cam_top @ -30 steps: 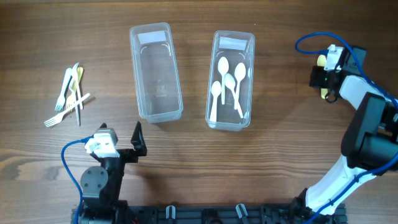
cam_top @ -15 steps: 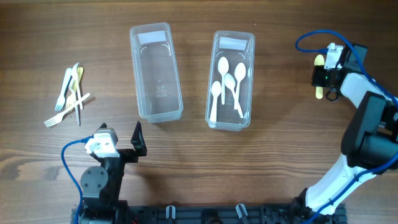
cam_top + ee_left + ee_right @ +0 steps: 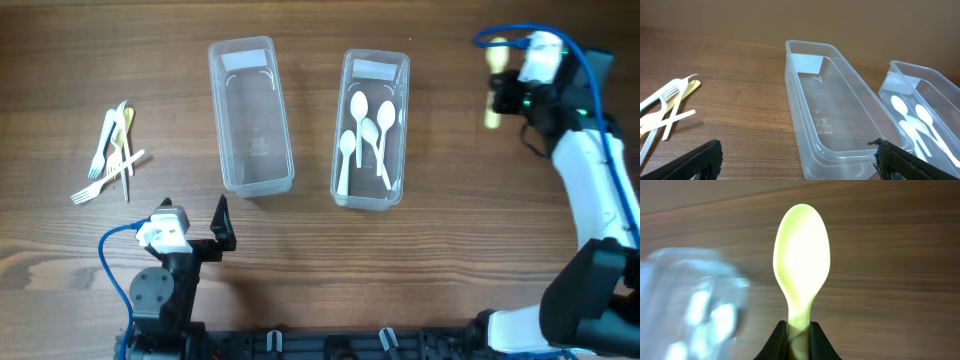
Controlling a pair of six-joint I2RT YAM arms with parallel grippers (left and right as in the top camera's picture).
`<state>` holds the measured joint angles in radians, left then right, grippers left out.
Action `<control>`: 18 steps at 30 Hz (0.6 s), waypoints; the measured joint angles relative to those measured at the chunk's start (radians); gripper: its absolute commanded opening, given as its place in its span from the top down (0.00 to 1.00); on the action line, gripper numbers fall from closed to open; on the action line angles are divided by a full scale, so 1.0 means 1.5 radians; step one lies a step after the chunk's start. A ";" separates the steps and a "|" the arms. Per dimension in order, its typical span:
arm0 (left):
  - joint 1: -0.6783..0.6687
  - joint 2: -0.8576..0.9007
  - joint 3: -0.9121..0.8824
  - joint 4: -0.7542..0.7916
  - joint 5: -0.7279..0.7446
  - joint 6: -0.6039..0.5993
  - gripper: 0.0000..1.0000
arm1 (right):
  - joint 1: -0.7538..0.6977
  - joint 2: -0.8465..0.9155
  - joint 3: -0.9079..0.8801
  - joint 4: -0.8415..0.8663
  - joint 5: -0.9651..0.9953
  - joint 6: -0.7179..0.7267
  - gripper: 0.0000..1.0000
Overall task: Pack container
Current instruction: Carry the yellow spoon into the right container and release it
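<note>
The pale yellow spoon (image 3: 497,56) is lined up with the spoon container's long side, so my right gripper should keep moving toward the white spoons (image 3: 368,132) and let go above them.
My right gripper (image 3: 508,100) is shut on a pale yellow plastic spoon (image 3: 801,275), held above the table right of the spoon container; in the overhead view the spoon (image 3: 492,90) is blurred. The right clear container (image 3: 349,190) holds several white spoons (image 3: 365,135). The left clear container (image 3: 250,182) holds nothing; it also shows in the left wrist view (image 3: 837,120). A pile of white and yellow forks (image 3: 113,150) lies at the far left. My left gripper (image 3: 795,160) is open and empty, near the front edge, below the left container.
The right container appears blurred at the left of the right wrist view (image 3: 690,305). Blue cables run along both arms. The forks show at the left of the left wrist view (image 3: 665,107).
My right gripper has lifted the yellow spoon off the table and moved it up and left, toward the spoon container. The left arm has not moved.
</note>
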<state>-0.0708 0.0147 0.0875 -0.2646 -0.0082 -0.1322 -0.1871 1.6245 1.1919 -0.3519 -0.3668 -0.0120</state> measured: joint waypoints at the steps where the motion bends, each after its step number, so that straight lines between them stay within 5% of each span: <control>1: 0.000 0.000 0.000 0.000 0.000 0.000 0.00 | 0.028 0.000 0.000 -0.005 -0.017 0.013 0.96; 9: 0.000 0.000 0.000 0.000 0.000 0.000 0.00 | 0.235 0.000 0.000 0.010 -0.018 0.065 0.96; 18: 0.000 0.000 0.000 0.000 0.000 0.000 0.00 | 0.292 0.000 -0.004 0.010 0.043 0.084 0.96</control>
<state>-0.0708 0.0147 0.0875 -0.2646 -0.0082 -0.1322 0.2508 1.6245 1.1862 -0.3367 -0.3023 0.1139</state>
